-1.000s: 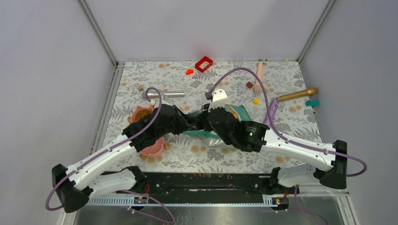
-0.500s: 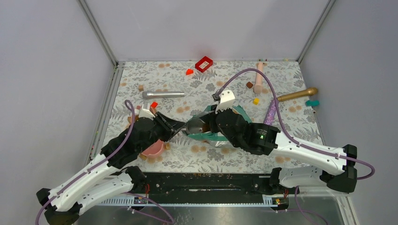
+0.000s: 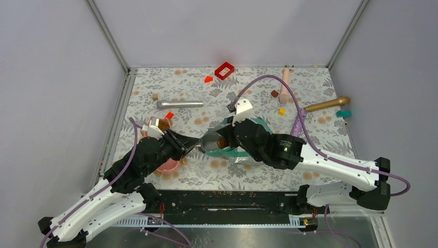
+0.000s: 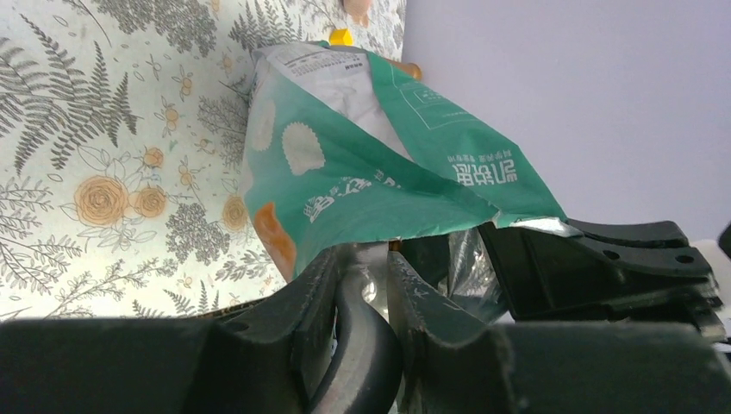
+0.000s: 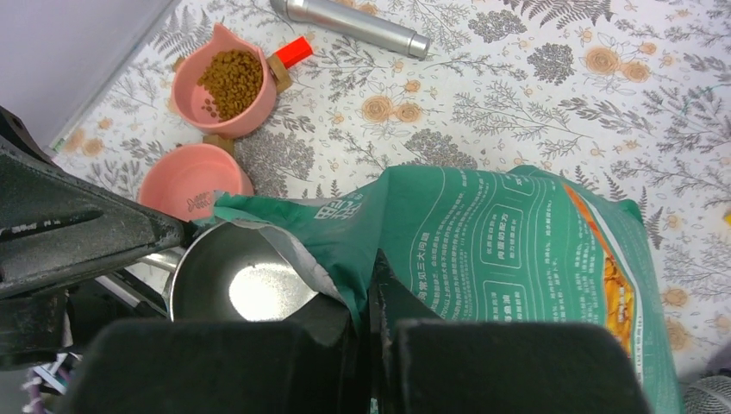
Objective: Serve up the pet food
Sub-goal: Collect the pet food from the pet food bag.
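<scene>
My left gripper has the scoop at the pouch opening, where the scoop's bowl (image 3: 210, 142) shows mostly metal, so it should push the scoop further into the pouch (image 3: 223, 142) before pulling it out.
The teal-green and white pouch (image 3: 243, 140) lies on the mat, its open mouth facing left. My right gripper (image 3: 233, 135) is shut on the upper lip of the mouth (image 5: 371, 267) and holds it up. My left gripper (image 3: 187, 144) is shut on the handle of a metal scoop (image 3: 209, 142), whose bowl sits at the pouch mouth. In the right wrist view the scoop bowl (image 5: 237, 280) shows bare metal. Brown kibble (image 5: 231, 79) fills one pink bowl (image 3: 157, 125). In the left wrist view the scoop handle (image 4: 362, 302) is between my fingers, under the pouch (image 4: 371, 181).
A second pink bowl (image 5: 194, 183) stands empty beside the scoop, partly under my left arm. A silver cylinder (image 3: 180, 104), a red block (image 3: 170, 115), a red box (image 3: 224, 70), a gold tube (image 3: 326, 105), a pink stick (image 3: 284, 85) and small blocks lie further back.
My left arm has drawn back toward the near left. The scoop now sits at the pouch mouth. My right gripper keeps its hold on the pouch lip.
</scene>
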Available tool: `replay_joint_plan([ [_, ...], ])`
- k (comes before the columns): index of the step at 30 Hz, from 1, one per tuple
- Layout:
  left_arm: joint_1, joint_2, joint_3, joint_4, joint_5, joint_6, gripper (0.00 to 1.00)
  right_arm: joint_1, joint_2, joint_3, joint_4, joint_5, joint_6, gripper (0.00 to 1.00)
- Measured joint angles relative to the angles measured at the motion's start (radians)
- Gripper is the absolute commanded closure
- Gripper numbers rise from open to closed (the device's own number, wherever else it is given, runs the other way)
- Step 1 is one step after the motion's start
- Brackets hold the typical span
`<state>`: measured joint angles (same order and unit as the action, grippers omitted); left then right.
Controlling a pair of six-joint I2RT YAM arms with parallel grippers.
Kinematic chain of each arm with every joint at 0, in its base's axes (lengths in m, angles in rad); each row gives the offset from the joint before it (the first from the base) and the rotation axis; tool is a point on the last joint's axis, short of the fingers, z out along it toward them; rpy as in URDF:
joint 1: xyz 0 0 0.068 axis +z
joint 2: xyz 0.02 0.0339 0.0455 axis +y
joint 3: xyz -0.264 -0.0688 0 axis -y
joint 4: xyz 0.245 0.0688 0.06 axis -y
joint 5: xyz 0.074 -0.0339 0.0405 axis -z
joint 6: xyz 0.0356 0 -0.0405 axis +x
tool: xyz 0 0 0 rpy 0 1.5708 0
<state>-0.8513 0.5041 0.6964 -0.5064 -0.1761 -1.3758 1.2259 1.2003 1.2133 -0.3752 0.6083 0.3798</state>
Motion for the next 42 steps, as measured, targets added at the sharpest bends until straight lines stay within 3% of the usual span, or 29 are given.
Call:
replay_joint_plan([
  [15, 0.014, 0.246, 0.158, 0.032, 0.001, 0.114, 1.0, -0.018, 0.253, 0.393, -0.38, 0.064, -0.123, 1.0],
  [28, 0.007, 0.025, 0.125, -0.002, -0.038, 0.128, 1.0, -0.05, 0.217, 0.4, -0.402, 0.021, -0.14, 1.0],
  [42, -0.002, -0.077, 0.046, -0.027, -0.101, -0.031, 1.0, -0.05, 0.217, 0.391, -0.386, -0.068, -0.137, 1.0],
])
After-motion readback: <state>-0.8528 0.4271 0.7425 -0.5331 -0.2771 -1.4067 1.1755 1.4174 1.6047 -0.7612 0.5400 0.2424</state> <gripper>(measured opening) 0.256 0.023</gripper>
